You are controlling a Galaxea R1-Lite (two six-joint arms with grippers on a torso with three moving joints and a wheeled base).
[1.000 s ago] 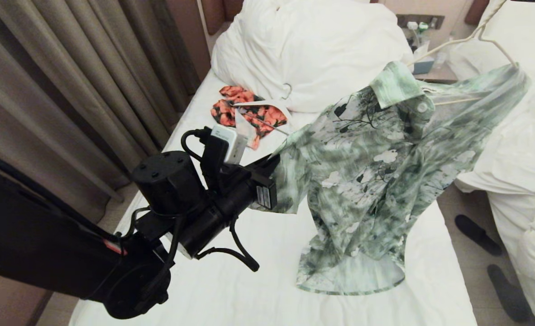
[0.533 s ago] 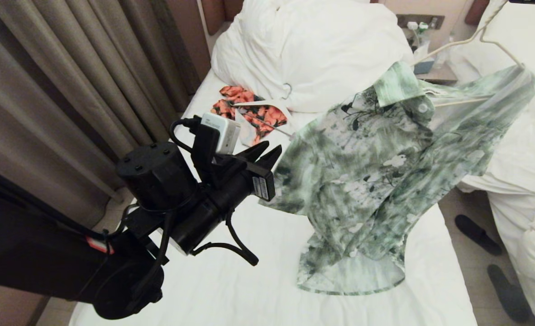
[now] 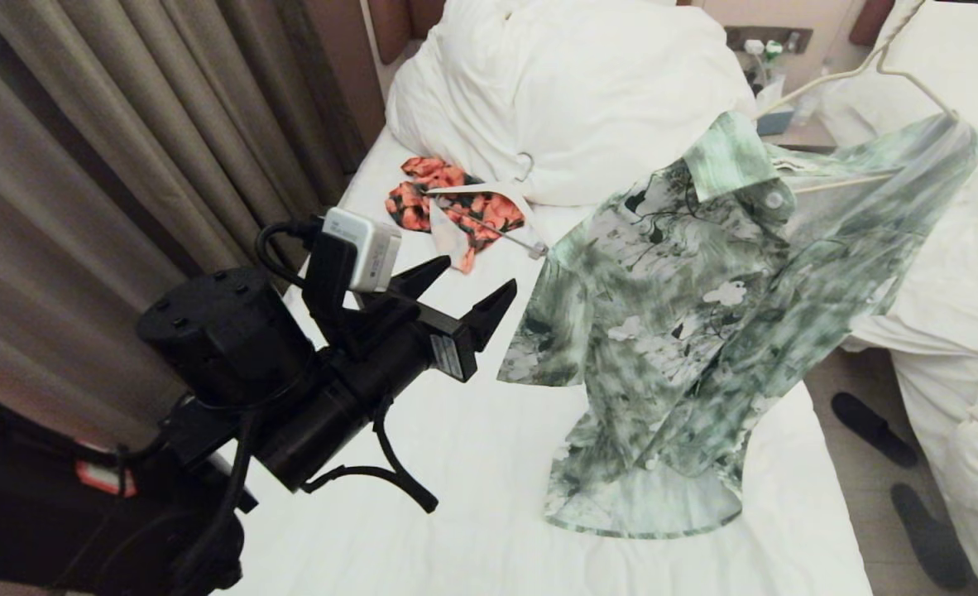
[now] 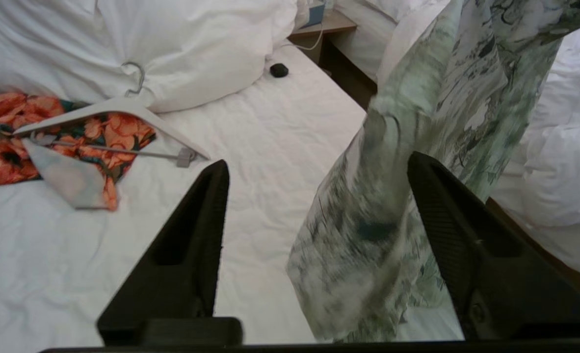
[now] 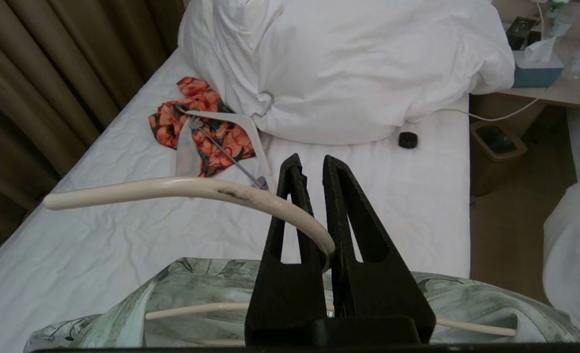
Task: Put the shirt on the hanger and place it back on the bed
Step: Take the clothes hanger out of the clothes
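Observation:
The arms of the cream wire hanger go into the shoulders (image 3: 953, 117), so the flowered shirt (image 3: 664, 298) will stay on and its hem will come up when the robot lifts it.
The green-and-white flowered shirt (image 3: 687, 314) hangs on the cream wire hanger (image 3: 911, 79) above the bed (image 3: 456, 497), and its hem rests on the sheet. My right gripper (image 5: 312, 164) is shut on the hanger's hook (image 5: 187, 189), with the shirt's shoulders (image 5: 172, 289) draped just below it. To the left of the shirt, my left gripper (image 3: 477, 277) stands open and holds nothing. The loose sleeve (image 3: 539, 348) hangs a little beyond its fingertips. In the left wrist view the sleeve (image 4: 368, 235) shows past the open left gripper (image 4: 318, 161).
An orange-and-black garment with a thick white hanger (image 3: 456, 207) lies near the bunched duvet (image 3: 572, 91). Curtains (image 3: 125, 165) run along the left. A neighbouring bed (image 3: 952, 290) and slippers (image 3: 874, 426) are at the right. A small black object (image 5: 408, 139) lies on the sheet.
My left gripper has opened, let go of the sleeve and drawn back to the left. The sleeve has swung away from it and hangs free.

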